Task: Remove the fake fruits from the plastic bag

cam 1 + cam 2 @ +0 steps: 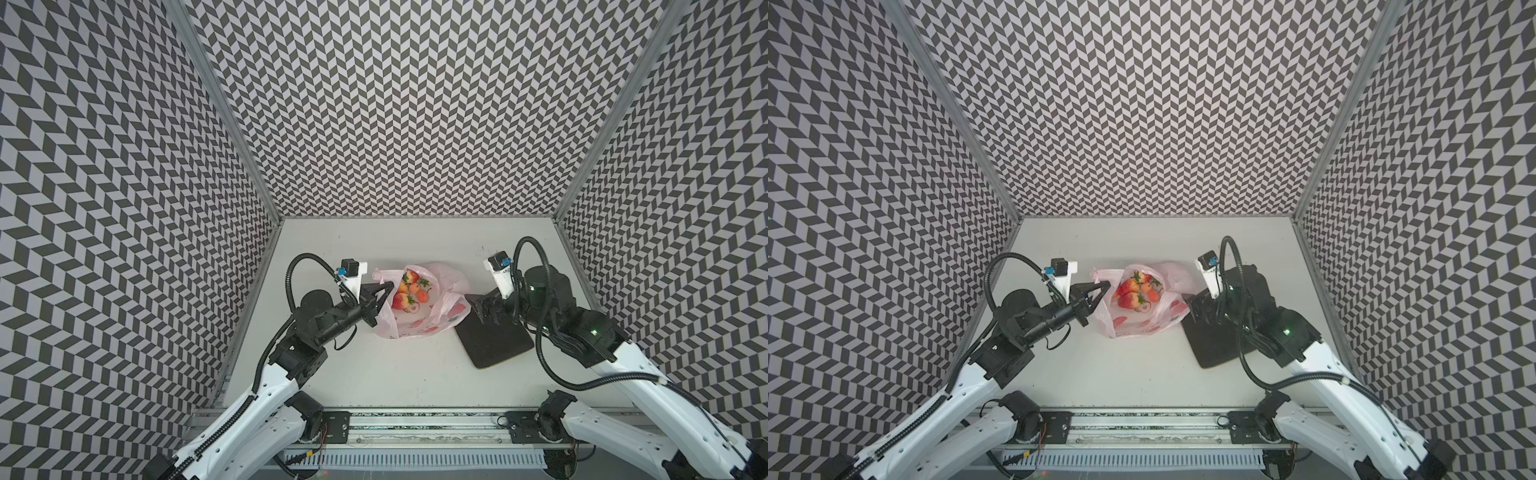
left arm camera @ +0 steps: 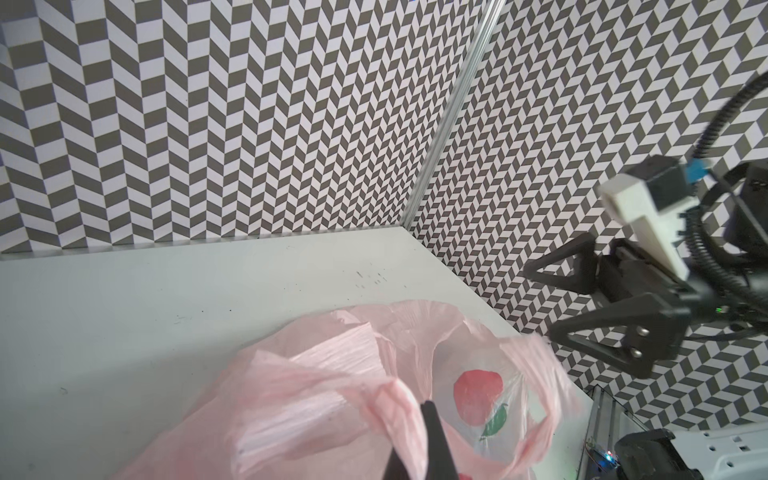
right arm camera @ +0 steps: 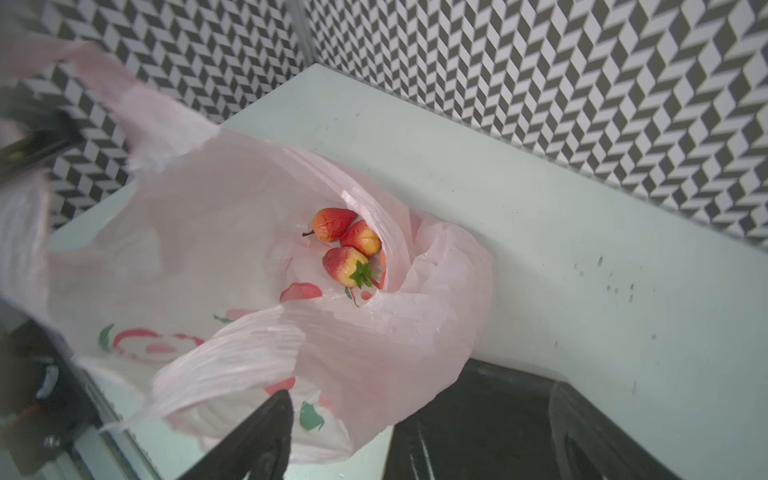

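The plastic bag (image 1: 413,323) has a loose side that lies crumpled in slack folds (image 1: 450,280). The plastic bag will pull up tall when I lift it, and its rim will sag between my grippers.
The pale-pink plastic bag (image 1: 440,322) (image 1: 1133,326) lies mid-table with its mouth spread upward. Inside it lie the fake fruits (image 1: 409,291) (image 1: 1136,293) (image 3: 345,249): red strawberries with green caps and small orange balls. My left gripper (image 1: 387,287) (image 1: 1106,286) (image 2: 428,409) is shut on the bag's left rim (image 2: 399,399) and holds it raised. My right gripper (image 1: 476,307) (image 1: 1192,305) (image 2: 538,301) (image 3: 419,390) stands open just right of the bag, above the far left part of a dark board, with nothing between its fingers. The bag's right handle (image 3: 232,365) hangs loose in front of it.
A dark brown flat board (image 1: 494,340) (image 1: 1219,345) (image 3: 478,424) lies on the table right of the bag, partly under my right arm. Patterned walls close in the table (image 1: 374,365) on three sides. A metal rail (image 1: 415,419) runs along the front edge.
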You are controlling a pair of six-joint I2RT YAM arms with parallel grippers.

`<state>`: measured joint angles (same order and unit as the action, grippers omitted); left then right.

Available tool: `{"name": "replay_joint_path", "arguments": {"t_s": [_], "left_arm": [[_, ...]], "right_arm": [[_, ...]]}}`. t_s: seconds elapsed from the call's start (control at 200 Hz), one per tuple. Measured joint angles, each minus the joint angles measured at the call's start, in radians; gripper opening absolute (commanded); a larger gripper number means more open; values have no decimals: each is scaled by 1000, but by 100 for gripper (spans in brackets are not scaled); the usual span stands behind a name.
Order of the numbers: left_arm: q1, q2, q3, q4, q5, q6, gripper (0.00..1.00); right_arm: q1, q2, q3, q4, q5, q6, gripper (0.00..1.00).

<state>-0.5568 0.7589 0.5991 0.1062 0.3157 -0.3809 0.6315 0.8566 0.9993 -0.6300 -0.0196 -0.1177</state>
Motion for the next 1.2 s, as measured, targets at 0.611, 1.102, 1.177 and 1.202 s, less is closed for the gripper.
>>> {"name": "replay_joint_path", "arguments": {"t_s": [0.611,1.102,1.177,1.202], "left_arm": [[0,-1,-3,5,-19,-6,0],[-13,35,-3,20,-19,-6,0],[-13,33,-3,20,-19,-6,0],[-13,32,-3,20,-19,-6,0]], "right_arm": [[262,192,174,-113,-107,-733,85],[391,333,73,-115,139,-860,58],[394,335,48,-89,148,-862,58],[395,335,38,-78,149,-863,58]]}}
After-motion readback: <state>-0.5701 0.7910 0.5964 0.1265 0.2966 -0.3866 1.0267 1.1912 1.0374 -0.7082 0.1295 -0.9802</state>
